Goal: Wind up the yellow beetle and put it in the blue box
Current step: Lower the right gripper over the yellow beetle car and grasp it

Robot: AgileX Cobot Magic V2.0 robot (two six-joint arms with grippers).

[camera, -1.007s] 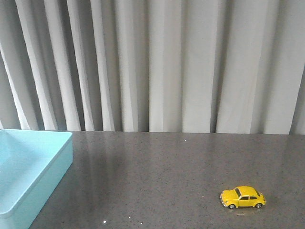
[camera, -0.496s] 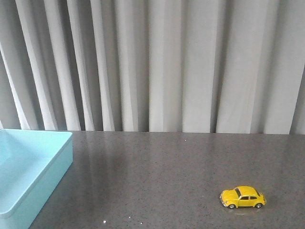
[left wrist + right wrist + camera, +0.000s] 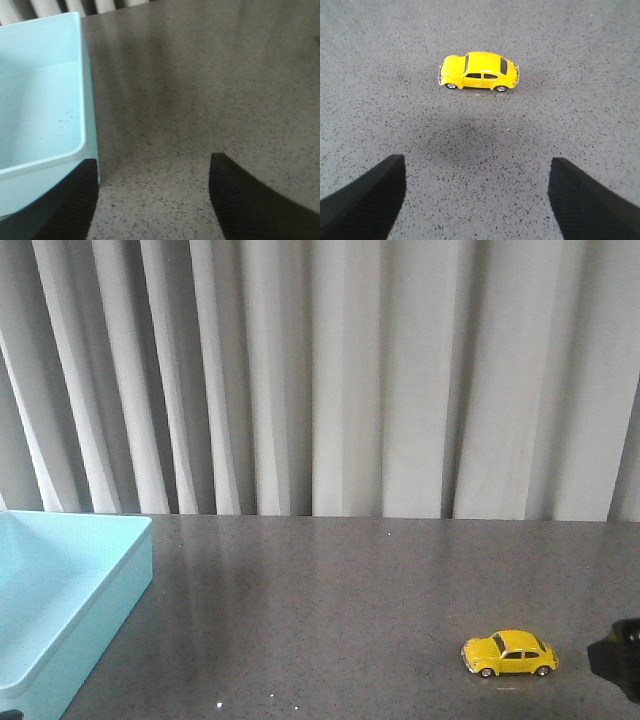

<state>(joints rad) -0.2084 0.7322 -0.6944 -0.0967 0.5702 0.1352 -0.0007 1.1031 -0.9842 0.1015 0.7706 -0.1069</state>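
Note:
The yellow beetle, nose toward the blue box (image 3: 472,652), is far from my left gripper, so my right gripper should first grip the beetle (image 3: 512,648) and pull it backward.
The yellow beetle (image 3: 509,653) stands on its wheels on the dark speckled table at the front right, side-on, nose to the left. It also shows in the right wrist view (image 3: 478,72), beyond my right gripper (image 3: 477,185), which is open and empty and apart from it. A dark part of the right arm (image 3: 620,655) shows at the front view's right edge. The blue box (image 3: 90,615), pale turquoise and empty, stands at the front left. My left gripper (image 3: 152,192) is open and empty beside the box's corner (image 3: 82,145).
A grey pleated curtain (image 3: 330,370) hangs behind the table's far edge. The dark speckled tabletop (image 3: 320,610) stretches between the box and the car.
A dark part of the right arm has come into view at the right edge, beside the beetle. A dark tip has appeared at the bottom left corner. The car and box have not moved.

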